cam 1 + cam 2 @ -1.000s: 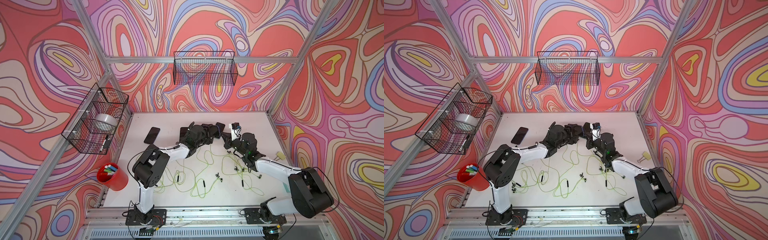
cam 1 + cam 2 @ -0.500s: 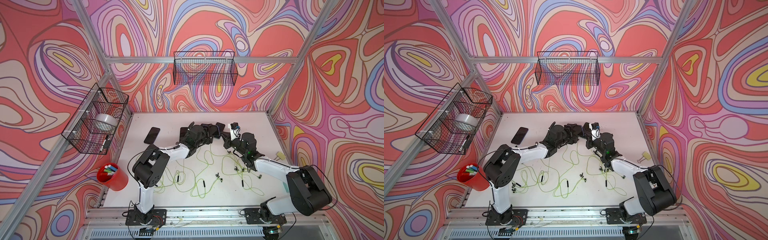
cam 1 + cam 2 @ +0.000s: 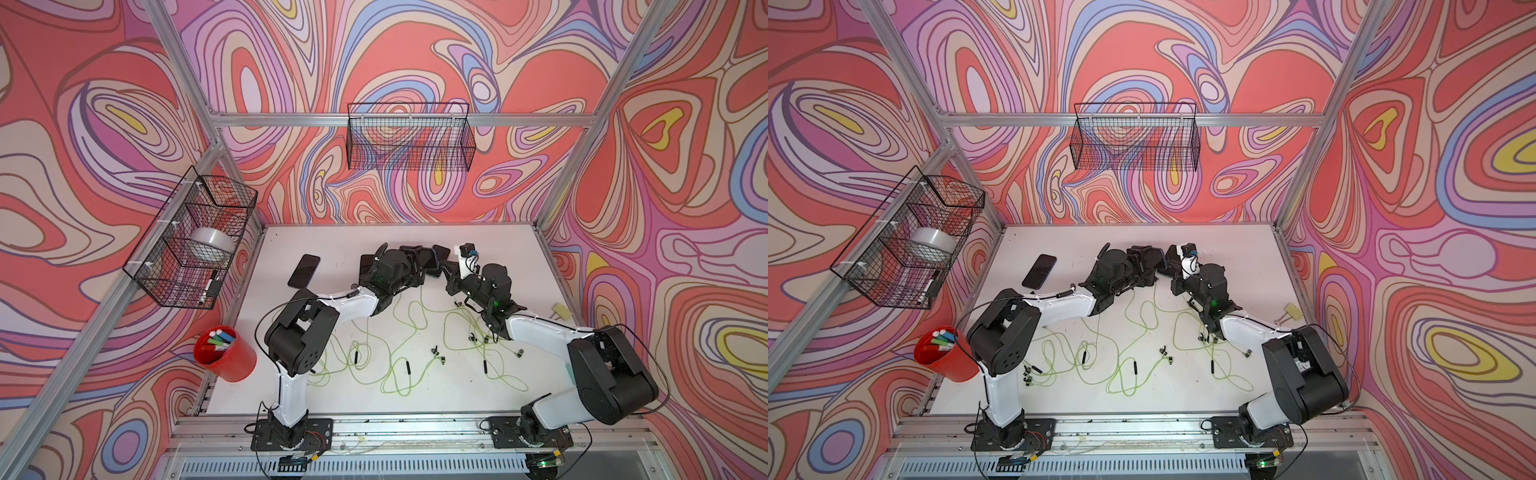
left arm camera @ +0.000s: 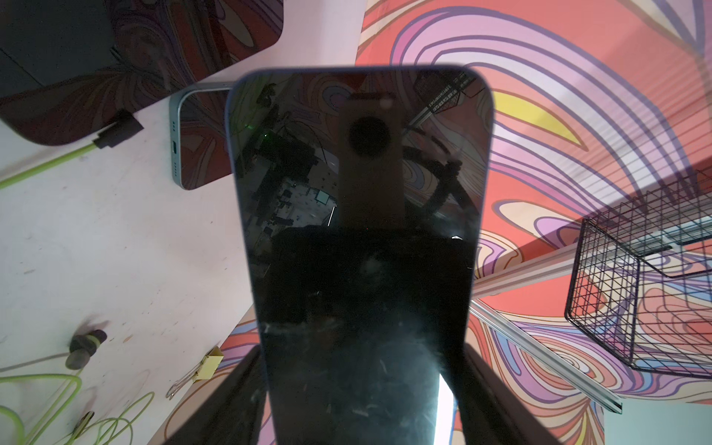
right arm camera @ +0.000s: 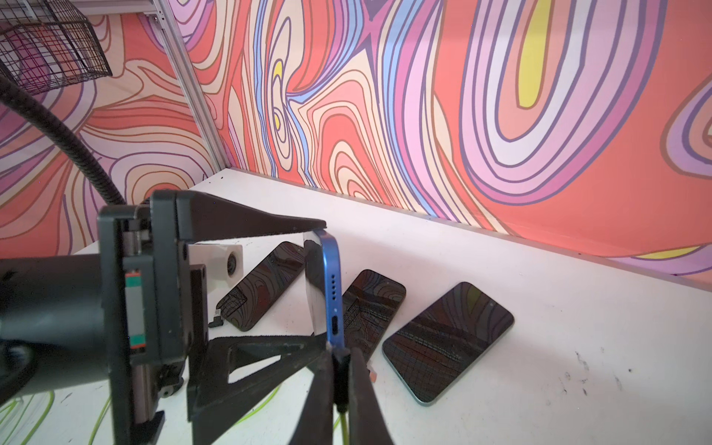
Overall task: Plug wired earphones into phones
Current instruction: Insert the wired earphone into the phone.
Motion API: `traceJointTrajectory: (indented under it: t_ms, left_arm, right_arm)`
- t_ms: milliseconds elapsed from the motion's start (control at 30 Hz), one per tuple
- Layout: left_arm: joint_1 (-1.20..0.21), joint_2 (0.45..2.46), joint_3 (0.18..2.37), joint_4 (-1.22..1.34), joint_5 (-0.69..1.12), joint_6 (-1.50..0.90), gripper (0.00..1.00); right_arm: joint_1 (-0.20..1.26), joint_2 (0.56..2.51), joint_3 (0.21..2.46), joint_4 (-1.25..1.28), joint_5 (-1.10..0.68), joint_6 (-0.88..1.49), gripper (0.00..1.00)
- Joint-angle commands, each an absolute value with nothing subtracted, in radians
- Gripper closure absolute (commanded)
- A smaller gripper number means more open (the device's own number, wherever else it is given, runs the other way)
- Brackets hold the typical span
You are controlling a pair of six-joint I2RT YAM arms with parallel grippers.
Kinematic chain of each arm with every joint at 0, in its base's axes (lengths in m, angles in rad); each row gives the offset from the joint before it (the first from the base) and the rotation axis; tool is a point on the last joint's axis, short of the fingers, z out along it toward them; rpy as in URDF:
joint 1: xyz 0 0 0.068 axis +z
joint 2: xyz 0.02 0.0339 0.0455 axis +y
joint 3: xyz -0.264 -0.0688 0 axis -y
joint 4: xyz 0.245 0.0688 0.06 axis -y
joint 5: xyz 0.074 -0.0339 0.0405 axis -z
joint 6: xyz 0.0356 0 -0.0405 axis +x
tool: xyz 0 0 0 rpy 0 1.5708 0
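Observation:
The plug's tip [image 5: 340,348] is below the port in the phone's bottom edge, so the robot's right gripper should move back and lift the plug up to the port [image 5: 334,324] before it pushes.
My left gripper [image 4: 362,385] is shut on a blue-edged phone [image 4: 358,231], one finger on each long side, holding it up off the table on its long edge. In the right wrist view the phone's bottom edge [image 5: 332,285] with its port faces my right gripper [image 5: 341,370]. That gripper is shut on the dark plug [image 5: 341,381] of a yellow-green earphone cable, with the plug's tip right at the bottom edge, just beside the port. Three more phones [image 5: 371,308] lie flat behind. Both grippers meet at the back centre of the table [image 3: 436,270]. Wired earphones [image 3: 407,332] lie tangled across the table's middle.
One phone [image 3: 304,271] lies apart at the back left. A red cup of markers [image 3: 224,353] stands off the table's left edge. Wire baskets hang on the left wall [image 3: 191,237] and back wall [image 3: 409,137]. A yellow binder clip [image 3: 560,309] lies at the right edge.
The right arm's elbow has shifted slightly to the left. Both grips and the phone stay as they were.

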State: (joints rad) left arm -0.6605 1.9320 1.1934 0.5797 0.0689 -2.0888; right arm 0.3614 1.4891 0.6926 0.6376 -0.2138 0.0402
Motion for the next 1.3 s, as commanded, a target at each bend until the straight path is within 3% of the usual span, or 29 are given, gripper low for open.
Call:
traceJointTrajectory:
  t_ms: [0, 367, 867, 1267]
  left_arm:
    - [-0.686, 1.937, 1.237, 0.699, 0.12, -2.564, 1.0]
    - [-0.69, 1.966, 1.261, 0.73, 0.091, -2.603, 1.0]
    - [-0.663, 1.964, 1.25, 0.711, 0.064, -2.604, 1.0]
    - [-0.662, 1.951, 1.252, 0.704, 0.066, -2.585, 1.0]
  right_arm:
    - [0.368, 1.513, 0.735, 0.667, -0.2, 0.021, 1.0]
    - [0.368, 1.517, 0.762, 0.688, -0.183, 0.008, 1.0]
    - [0.33, 1.351, 0.726, 0.557, -0.22, -0.023, 1.0]
    - [0.327, 1.428, 0.731, 0.589, -0.236, -0.014, 1.0]
